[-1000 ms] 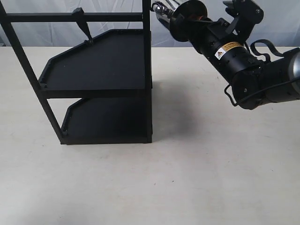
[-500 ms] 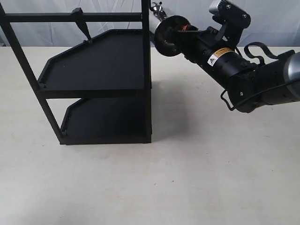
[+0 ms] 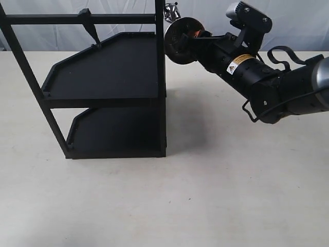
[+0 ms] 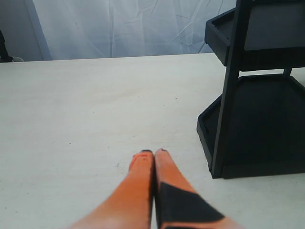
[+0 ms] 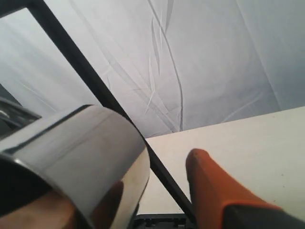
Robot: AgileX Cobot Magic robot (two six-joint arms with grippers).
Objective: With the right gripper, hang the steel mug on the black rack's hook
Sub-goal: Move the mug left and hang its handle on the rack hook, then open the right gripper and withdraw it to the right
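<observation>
The steel mug (image 3: 181,43) has its looped handle (image 3: 171,11) up by the post, with an orange finger clear. The mug should therefore stay hanging when I pull my right gripper back.
The steel mug (image 3: 179,40) hangs close against the right post of the black rack (image 3: 108,67). Its shiny looped handle (image 3: 171,11) is up beside the post top. I cannot make out the hook there. My right gripper (image 3: 194,38) reaches in from the right, level with the mug. In the right wrist view the mug (image 5: 81,157) fills the near side. One orange finger (image 5: 212,186) stands apart from its wall, with the rack post (image 5: 164,174) showing through the gap. The other finger shows partly inside the mug's mouth. My left gripper (image 4: 153,153) is shut and empty above the table.
A thicker wedge-shaped peg (image 3: 90,24) slants down from the rack's top crossbar (image 3: 77,19) at the left. The rack's foot (image 4: 224,167) stands close to my left gripper. Bare table (image 3: 205,195) spreads in front of and to the right of the rack.
My right arm has moved left and down towards the rack post. The mug body swung down with it, while the handle stayed near the post top.
</observation>
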